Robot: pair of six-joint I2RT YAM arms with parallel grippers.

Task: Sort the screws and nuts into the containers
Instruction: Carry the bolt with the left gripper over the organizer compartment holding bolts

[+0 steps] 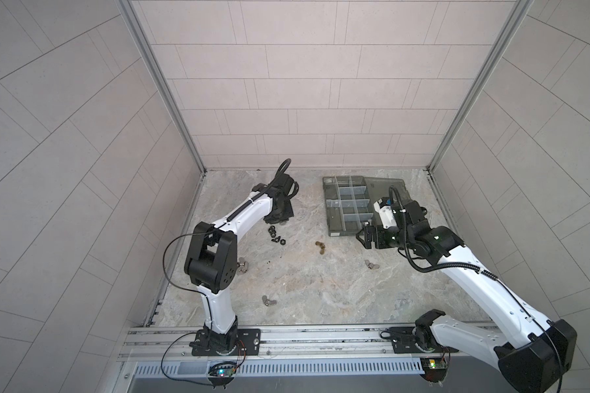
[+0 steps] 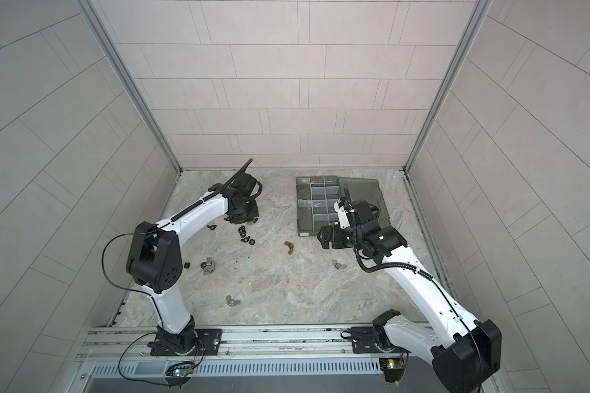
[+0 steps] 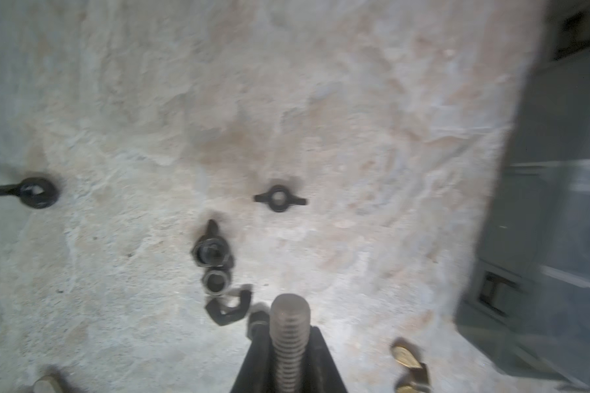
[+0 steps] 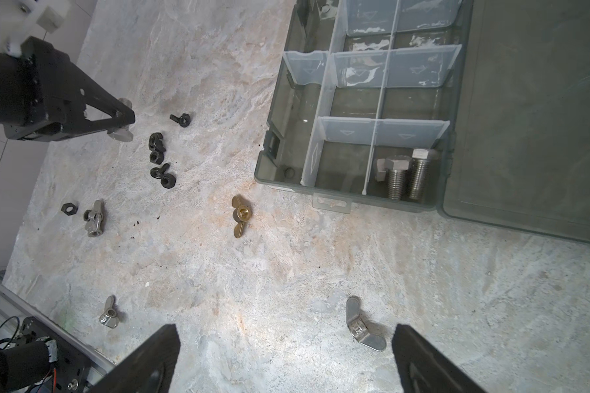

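Observation:
My left gripper should carry the silver screw (image 3: 290, 330) next until it hangs over the screws in the near corner compartment (image 4: 406, 175), because they match.
My left gripper (image 1: 280, 217) (image 3: 289, 343) is shut on a silver screw (image 3: 289, 326), held just above the marble table beside a cluster of black nuts (image 1: 276, 234) (image 3: 212, 251) (image 4: 159, 160). In the right wrist view the screw's hex head (image 4: 120, 135) shows below the left fingers. Three more screws (image 4: 407, 177) lie in one near corner compartment of a smoky-grey organizer box (image 1: 338, 194) (image 2: 304, 194) (image 4: 276, 112). My right gripper (image 1: 363, 236) (image 4: 285, 333) hangs open at the box's near edge, above a silver wing nut (image 4: 363, 328) (image 1: 371, 264).
A brass wing nut lies between the arms. More silver wing nuts (image 4: 94, 217) (image 4: 109, 313) (image 1: 268, 300) and a lone black hex nut (image 4: 69, 207) sit nearer the left arm's base. The box lid (image 4: 532, 119) lies open flat. Walls enclose three sides.

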